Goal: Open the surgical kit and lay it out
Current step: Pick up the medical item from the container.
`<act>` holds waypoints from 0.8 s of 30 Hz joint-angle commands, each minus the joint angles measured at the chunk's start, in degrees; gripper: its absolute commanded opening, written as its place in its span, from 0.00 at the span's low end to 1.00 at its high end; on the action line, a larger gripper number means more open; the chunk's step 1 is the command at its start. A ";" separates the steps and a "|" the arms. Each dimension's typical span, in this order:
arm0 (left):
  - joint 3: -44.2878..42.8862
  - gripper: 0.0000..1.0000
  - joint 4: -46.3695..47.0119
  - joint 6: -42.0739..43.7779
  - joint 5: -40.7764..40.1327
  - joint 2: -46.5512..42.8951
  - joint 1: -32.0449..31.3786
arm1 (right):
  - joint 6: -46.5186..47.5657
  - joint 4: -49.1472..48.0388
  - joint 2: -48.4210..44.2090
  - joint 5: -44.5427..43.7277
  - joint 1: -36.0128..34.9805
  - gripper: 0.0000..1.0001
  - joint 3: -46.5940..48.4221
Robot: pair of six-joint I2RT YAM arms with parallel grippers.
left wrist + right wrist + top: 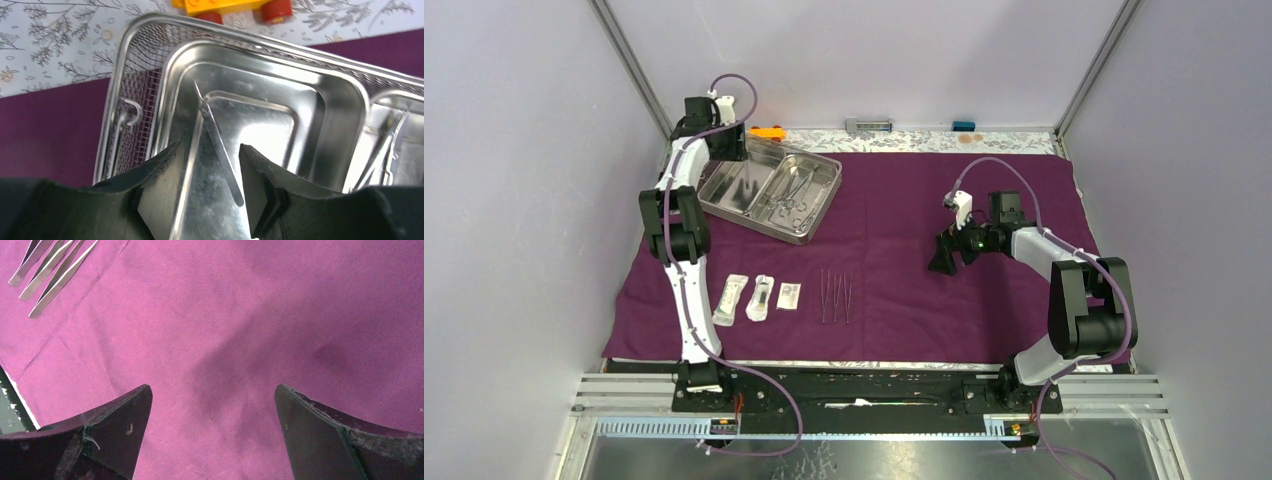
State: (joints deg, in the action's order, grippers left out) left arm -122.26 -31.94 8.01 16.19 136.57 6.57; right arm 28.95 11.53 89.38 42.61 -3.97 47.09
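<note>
I can see the thin steel tool lying alone and lengthwise between my open fingers, so my left gripper keeps moving down toward its narrow neck until the fingers close there.
The dark purple cloth lies spread flat. The steel tray stands at its back left, seated in a wire mesh basket. My left gripper hangs open over the tray's left compartment; in the left wrist view one thin steel scalpel lies in that compartment between my fingers, gripped by neither. Ring-handled forceps lie in the right compartment. Three packets and three tweezers lie in a row near the front. My right gripper is open and empty just above bare cloth; the three tweezers show at the upper left of its view.
The orange toy car sits just behind the tray on the patterned table cover; it also shows in the left wrist view. A grey item and a small blue item lie at the back wall. Enclosure walls stand on both sides.
</note>
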 commanded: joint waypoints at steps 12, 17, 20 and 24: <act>-6.68 0.54 5.65 -3.53 -3.30 8.21 0.04 | 1.10 0.50 0.39 0.01 0.16 0.99 2.40; -9.51 0.55 5.29 -3.62 -4.75 10.92 -0.23 | 1.15 0.53 0.14 0.02 0.21 0.99 2.35; -11.98 0.54 4.64 -3.70 -5.92 13.10 -0.58 | 1.15 0.50 -0.03 0.02 0.19 0.99 2.22; -14.11 0.51 4.47 -3.87 -6.90 15.05 -1.23 | 1.19 0.50 0.02 0.18 0.18 0.99 2.22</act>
State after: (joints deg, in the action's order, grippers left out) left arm -133.01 -28.12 4.64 11.88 148.99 5.63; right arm 28.97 11.55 89.41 42.61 -3.97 47.11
